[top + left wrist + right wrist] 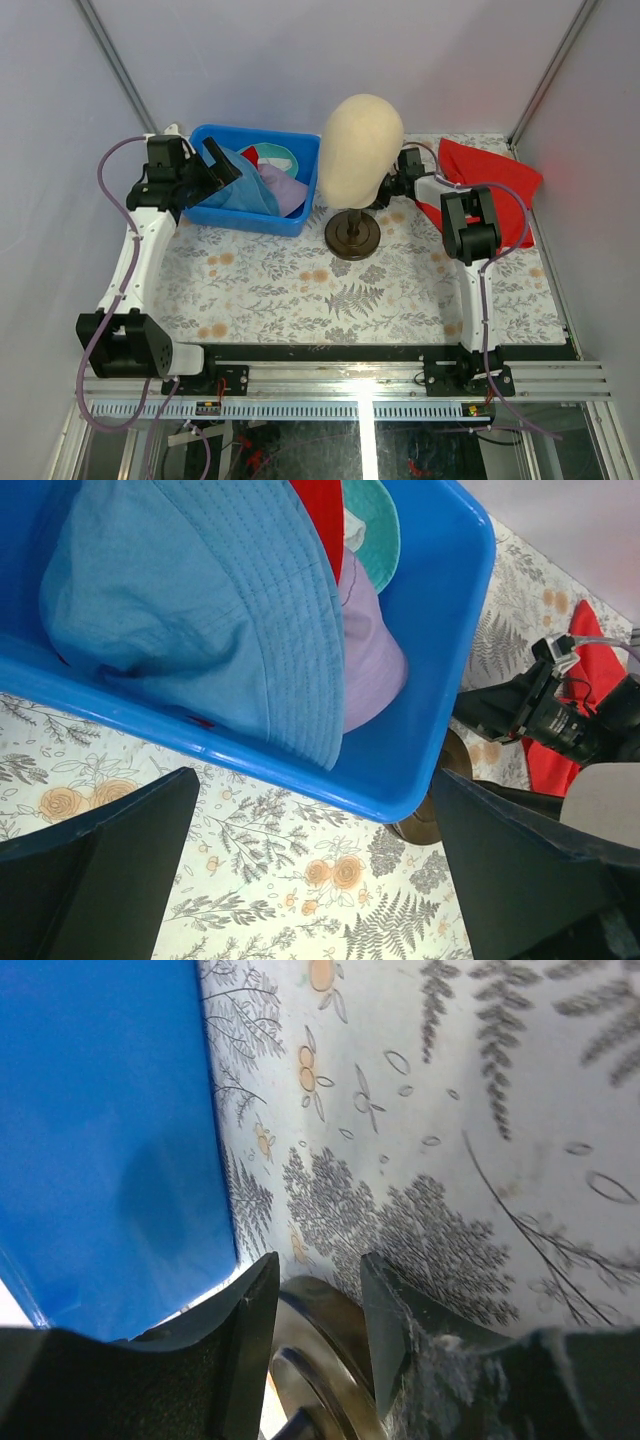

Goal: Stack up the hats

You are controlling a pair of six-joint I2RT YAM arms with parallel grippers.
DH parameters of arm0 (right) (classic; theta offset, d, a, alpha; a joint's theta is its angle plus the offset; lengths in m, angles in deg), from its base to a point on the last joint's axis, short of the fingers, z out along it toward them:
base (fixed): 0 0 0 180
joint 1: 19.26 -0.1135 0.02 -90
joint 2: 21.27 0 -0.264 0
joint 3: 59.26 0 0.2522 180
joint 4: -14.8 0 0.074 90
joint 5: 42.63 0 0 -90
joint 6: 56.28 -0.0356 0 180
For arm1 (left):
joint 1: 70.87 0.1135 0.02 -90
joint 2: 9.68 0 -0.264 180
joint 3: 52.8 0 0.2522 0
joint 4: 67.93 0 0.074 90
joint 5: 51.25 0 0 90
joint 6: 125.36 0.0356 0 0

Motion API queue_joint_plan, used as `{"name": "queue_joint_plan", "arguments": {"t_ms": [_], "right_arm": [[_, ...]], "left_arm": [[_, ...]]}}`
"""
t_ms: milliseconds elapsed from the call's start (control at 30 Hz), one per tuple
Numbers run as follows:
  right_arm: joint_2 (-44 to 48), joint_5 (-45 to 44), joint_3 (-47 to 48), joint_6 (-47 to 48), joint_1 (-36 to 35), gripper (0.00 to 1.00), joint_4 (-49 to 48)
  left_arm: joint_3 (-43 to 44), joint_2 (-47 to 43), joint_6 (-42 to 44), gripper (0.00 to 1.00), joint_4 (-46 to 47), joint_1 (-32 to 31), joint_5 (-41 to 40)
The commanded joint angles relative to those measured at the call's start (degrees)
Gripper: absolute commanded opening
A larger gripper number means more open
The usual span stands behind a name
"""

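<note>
The blue hat (pixel 250 193) is lying over the red hat, and its top is clear. My left gripper keeps moving down open until its fingers pinch the blue hat's top (pixel 135 645).
The hats lie in a blue bin (pixel 250 222) at the back left. The blue hat (pixel 240 190) is on top at the near left, the pale lilac hat (pixel 290 188) is beside it, and the red hat (pixel 250 154) and the teal hat (pixel 290 160) are behind. The left wrist view shows the blue hat (pixel 200 610), the lilac hat (pixel 372 655), the red hat (pixel 320 510) and the teal hat (pixel 378 515). My left gripper (pixel 222 165) (pixel 315 880) is wide open and empty, above the bin's near-left edge. My right gripper (pixel 392 188) (pixel 315 1305) is narrowly open and empty beside the mannequin head.
A beige mannequin head (pixel 360 150) stands mid-table on a dark round base (pixel 352 237), which shows between my right fingers (pixel 318 1335). The bin's outer wall (pixel 100 1140) is on the left of the right wrist view. A flat red cloth (pixel 490 180) lies at the back right.
</note>
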Motion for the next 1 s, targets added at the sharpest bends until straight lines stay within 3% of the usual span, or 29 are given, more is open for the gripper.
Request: {"name": "queue_joint_plan", "arguments": {"t_ms": [0, 167, 333, 467, 600, 967], "right_arm": [[-2.8, -2.8, 1.7, 3.2, -1.9, 0.47, 7.9], [2.8, -3.0, -9.2, 3.0, -2.2, 0.47, 5.4], [8.9, -3.1, -20.0, 2.9, -2.4, 0.48, 1.1], [12.2, -2.8, -23.3, 2.6, -2.4, 0.48, -0.4], [15.0, -2.6, -25.4, 1.6, -2.3, 0.5, -2.0], [17.1, -2.4, -28.2, 0.9, -0.9, 0.52, -3.0]], "left_arm": [[1.6, 2.7, 2.9, 1.0, 1.6, 1.0, -1.5], [5.4, 8.5, 2.9, 1.0, -0.3, 2.3, -2.0], [4.2, 11.5, 0.7, 1.0, 1.6, 6.9, 3.4], [-1.4, 11.5, -2.2, 1.0, 8.9, 12.7, 11.7], [-1.1, 16.5, -3.9, 1.0, 11.3, 15.9, 20.8], [-1.9, 21.2, -4.7, 0.99, 17.9, 16.1, 21.2]]}}
